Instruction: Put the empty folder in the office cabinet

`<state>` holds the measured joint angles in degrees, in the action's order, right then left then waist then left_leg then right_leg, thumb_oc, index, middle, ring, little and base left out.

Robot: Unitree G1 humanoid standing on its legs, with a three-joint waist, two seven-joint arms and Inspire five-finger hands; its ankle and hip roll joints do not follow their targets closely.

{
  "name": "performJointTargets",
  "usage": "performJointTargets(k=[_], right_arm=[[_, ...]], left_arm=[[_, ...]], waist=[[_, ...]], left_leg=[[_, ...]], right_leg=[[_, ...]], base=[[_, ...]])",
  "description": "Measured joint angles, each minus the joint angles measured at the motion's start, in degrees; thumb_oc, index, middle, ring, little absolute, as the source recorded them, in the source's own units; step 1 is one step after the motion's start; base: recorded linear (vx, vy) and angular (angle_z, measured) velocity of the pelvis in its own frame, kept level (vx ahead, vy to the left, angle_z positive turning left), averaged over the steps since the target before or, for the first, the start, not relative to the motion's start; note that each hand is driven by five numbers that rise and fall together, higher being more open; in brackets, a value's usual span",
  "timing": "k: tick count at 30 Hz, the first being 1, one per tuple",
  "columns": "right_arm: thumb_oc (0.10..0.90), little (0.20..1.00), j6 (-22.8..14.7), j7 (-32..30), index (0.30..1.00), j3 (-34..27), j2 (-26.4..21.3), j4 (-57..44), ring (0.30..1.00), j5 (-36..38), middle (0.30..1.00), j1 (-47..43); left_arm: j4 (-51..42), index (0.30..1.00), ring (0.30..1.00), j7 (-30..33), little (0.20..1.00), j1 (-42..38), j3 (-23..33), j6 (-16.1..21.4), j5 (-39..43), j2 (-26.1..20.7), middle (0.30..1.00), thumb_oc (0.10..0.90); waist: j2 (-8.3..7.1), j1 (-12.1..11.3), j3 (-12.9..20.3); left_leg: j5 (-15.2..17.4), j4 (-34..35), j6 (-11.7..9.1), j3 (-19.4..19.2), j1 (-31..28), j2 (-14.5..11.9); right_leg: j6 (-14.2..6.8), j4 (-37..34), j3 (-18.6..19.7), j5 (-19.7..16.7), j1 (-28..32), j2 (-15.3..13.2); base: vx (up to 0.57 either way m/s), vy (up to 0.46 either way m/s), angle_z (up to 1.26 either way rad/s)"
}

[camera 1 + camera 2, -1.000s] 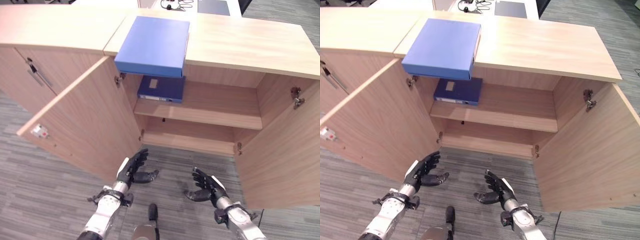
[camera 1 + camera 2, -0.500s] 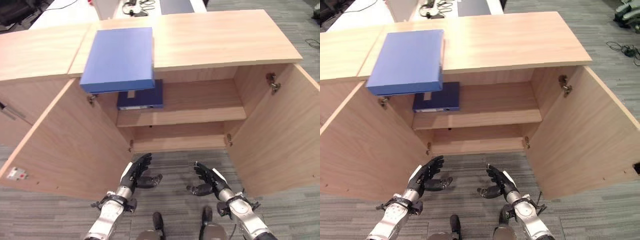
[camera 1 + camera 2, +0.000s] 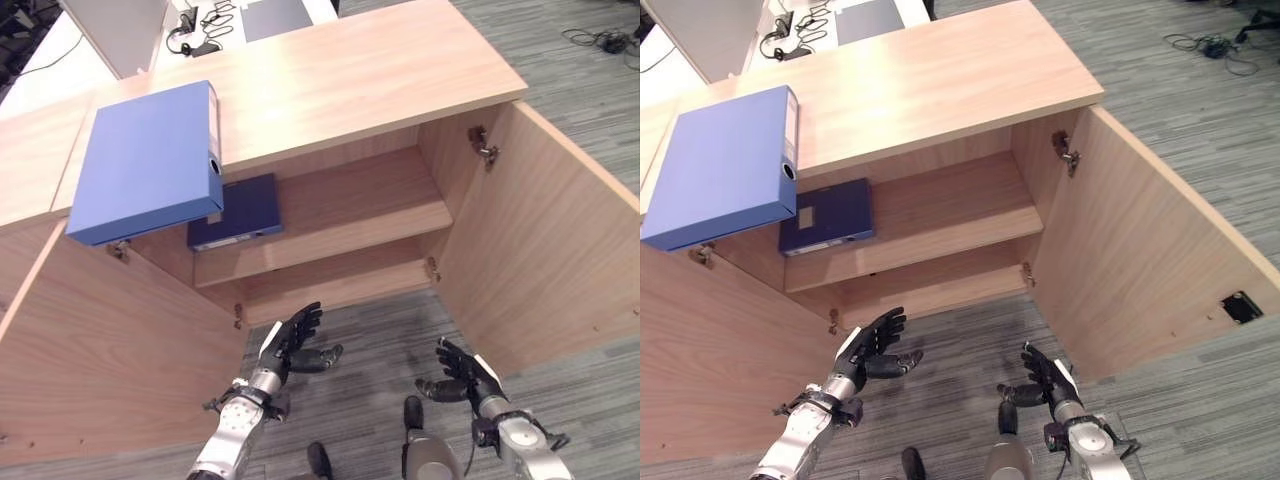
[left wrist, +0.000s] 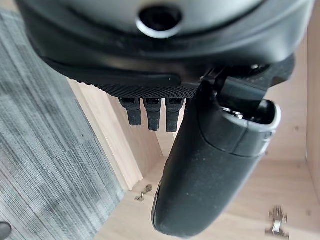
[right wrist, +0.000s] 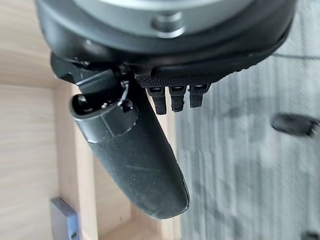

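Note:
The light blue folder has a straight, closed front side like a box. I expect it to stay shut and flat when I carry it by its edge.
A light blue folder lies flat on top of the wooden cabinet, overhanging its front edge at the left. A darker blue folder lies on the upper shelf inside the cabinet, at its left end. Both cabinet doors stand wide. My left hand hovers low over the floor in front of the cabinet, fingers straight, holding nothing. My right hand hangs to the right of it, open and empty too. In the wrist views, the left hand's thumb and fingers show against the cabinet's wood, and the right hand's fingers against the grey carpet.
The left door and the right door swing out on either side of my hands. The lower shelf holds nothing. Behind the cabinet is a white desk with cables and a dark pad. Grey carpet covers the floor.
The whole view has swung and tilted, so the camera moved. Both hands stay low in front of the cabinet, open, the right one now farther right. The folders have not moved.

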<state>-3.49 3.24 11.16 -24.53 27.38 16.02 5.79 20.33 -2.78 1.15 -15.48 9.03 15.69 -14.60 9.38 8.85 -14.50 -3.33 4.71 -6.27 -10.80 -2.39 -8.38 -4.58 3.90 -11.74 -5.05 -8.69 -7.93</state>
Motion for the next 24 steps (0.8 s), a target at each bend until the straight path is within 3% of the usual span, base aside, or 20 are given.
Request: performJointTargets(k=[3, 6, 7, 9, 10, 11, 12, 14, 15, 17, 22, 24], right_arm=[[0.800, 0.900, 0.09, 0.20, 0.900, 0.01, -1.01, 0.00, 0.900, 0.00, 0.900, -0.31], [0.800, 0.900, 0.07, 0.12, 0.900, -0.20, -1.91, -0.14, 0.900, 0.00, 0.900, -0.28], [0.800, 0.900, 0.24, 0.03, 0.900, -0.19, -2.04, -0.10, 0.900, 0.00, 0.900, -0.73], [0.800, 0.900, 0.29, 0.26, 0.900, -0.01, -1.34, -0.15, 0.900, -0.02, 0.900, -1.88], [0.800, 0.900, 0.29, 0.40, 0.900, 0.04, -0.95, -0.26, 0.900, -0.03, 0.900, -2.02], [0.800, 0.900, 0.29, 0.47, 0.900, 0.22, -0.76, -0.32, 0.900, -0.03, 0.900, -1.82], [0.800, 0.900, 0.24, 0.47, 0.900, 0.44, -0.74, -0.61, 0.900, -0.03, 0.900, -2.16], [0.800, 0.900, 0.21, 0.51, 0.900, 0.64, -0.75, -2.23, 0.900, -0.03, 0.900, -1.29], [0.800, 0.900, -0.04, 0.50, 0.900, 0.89, -0.85, -2.71, 0.900, -0.03, 0.900, -1.15], [0.800, 0.900, -0.02, 0.51, 0.900, 1.13, -1.19, -3.06, 0.900, -0.05, 0.900, -0.68], [0.800, 0.900, 0.81, 0.42, 0.900, 1.51, -0.73, -2.67, 0.900, -0.05, 0.900, 0.98], [0.800, 0.900, 0.82, 0.21, 0.900, 1.49, -0.35, -2.27, 0.900, -0.04, 0.900, 0.81]], left_arm=[[-0.02, 0.900, 0.900, 0.02, 0.900, 0.18, -0.21, -0.11, 1.06, 0.46, 0.900, 0.800], [-0.11, 0.900, 0.900, 0.06, 0.900, 0.40, -0.18, -0.17, 2.09, 0.46, 0.900, 0.800], [0.14, 0.900, 0.900, 0.00, 0.900, -0.20, -0.15, -0.23, 2.09, 0.42, 0.900, 0.800], [0.32, 0.900, 0.900, 0.03, 0.900, -0.14, 0.08, -0.25, 2.11, 0.17, 0.900, 0.800], [0.83, 0.900, 0.900, -0.12, 0.900, 0.20, 0.02, -0.33, 2.10, 0.03, 0.900, 0.800], [1.21, 0.900, 0.900, -0.14, 0.900, 0.62, 0.01, -0.37, 2.10, -0.01, 0.900, 0.800], [1.63, 0.900, 0.900, -0.13, 0.900, 0.92, 0.00, -0.38, 2.10, 0.00, 0.900, 0.800], [2.08, 0.900, 0.900, -0.26, 0.900, 1.76, -0.12, -0.38, 2.09, 0.02, 0.900, 0.800], [2.10, 0.900, 0.900, -0.27, 0.900, 1.88, -0.11, -0.40, 2.07, 0.03, 0.900, 0.800], [2.04, 0.900, 0.900, -0.41, 0.900, 1.79, -0.14, -0.39, 2.08, 0.15, 0.900, 0.800], [2.09, 0.900, 0.900, -0.59, 0.900, 2.87, -0.17, -0.43, 2.06, 0.55, 0.900, 0.800], [2.28, 0.900, 0.900, -0.56, 0.900, 2.96, -0.21, -0.72, 2.03, 0.51, 0.900, 0.800]], waist=[[1.57, 0.04, 0.00], [1.23, 0.27, 0.04], [0.10, -0.15, 0.01], [-3.26, -1.88, -0.13], [-4.67, -2.60, -0.10], [-5.58, -3.05, -0.42], [-6.12, -3.17, -0.44], [-7.15, -3.58, 0.01], [-6.71, -3.91, 0.44], [-6.54, -3.81, 0.65], [-6.38, -5.11, 0.73], [-6.34, -7.52, 0.63]], left_leg=[[0.63, -0.13, 0.18, 1.80, 0.61, -1.18], [-1.47, -0.15, -1.88, 3.87, 0.12, -2.17], [-3.11, -1.64, -3.17, 4.14, 1.35, -1.90], [-10.52, -0.98, -5.48, 4.90, 1.56, -0.33], [-11.72, -2.68, -6.53, 4.87, 1.51, -0.10], [-10.61, -7.08, -6.76, 4.73, 2.08, -0.43], [-8.56, -13.50, -5.68, 4.31, 3.82, -1.08], [-7.82, -22.12, -5.69, 2.68, 6.23, -2.58], [-8.19, -23.48, -5.32, 2.60, 6.85, -2.94], [-8.48, -22.83, -5.49, 2.04, 6.75, -3.60], [-8.50, -11.93, -4.94, -1.30, 4.97, -3.87], [-8.57, -7.59, -5.00, -1.37, 5.20, -3.86]], right_leg=[[1.28, 1.17, -1.04, 1.37, -0.10, 1.28], [2.44, 4.37, -2.61, 4.55, -0.02, 1.30], [2.70, 4.86, -2.80, 5.22, -0.28, 0.94], [3.80, 3.84, -3.03, 5.19, 0.66, -0.68], [5.04, 2.78, -3.34, 4.55, 2.09, -1.08], [6.21, 1.46, -3.88, 4.21, 3.83, -0.93], [5.99, 0.48, -4.33, 4.62, 5.85, -0.65], [6.36, -1.07, -4.74, 4.47, 8.24, 0.09], [6.37, -1.25, -4.76, 4.50, 8.82, 0.39], [6.71, -1.85, -5.60, 3.58, 9.25, 1.03], [7.39, -4.34, -9.22, 3.47, 11.19, 1.57], [7.10, -5.03, -8.53, 3.69, 11.24, 1.73]], base=[[0.20, -0.235, 0.31], [0.21, -0.254, 0.35], [0.21, -0.267, 0.34], [0.19, -0.267, 0.20], [0.21, -0.323, 0.05], [0.14, -0.227, 0.05], [0.09, -0.133, 0.05], [0.07, -0.039, -0.02], [0.14, -0.045, -0.07], [0.17, 0.000, 0.11], [0.20, 0.039, 0.44], [0.21, 0.056, 0.07]])
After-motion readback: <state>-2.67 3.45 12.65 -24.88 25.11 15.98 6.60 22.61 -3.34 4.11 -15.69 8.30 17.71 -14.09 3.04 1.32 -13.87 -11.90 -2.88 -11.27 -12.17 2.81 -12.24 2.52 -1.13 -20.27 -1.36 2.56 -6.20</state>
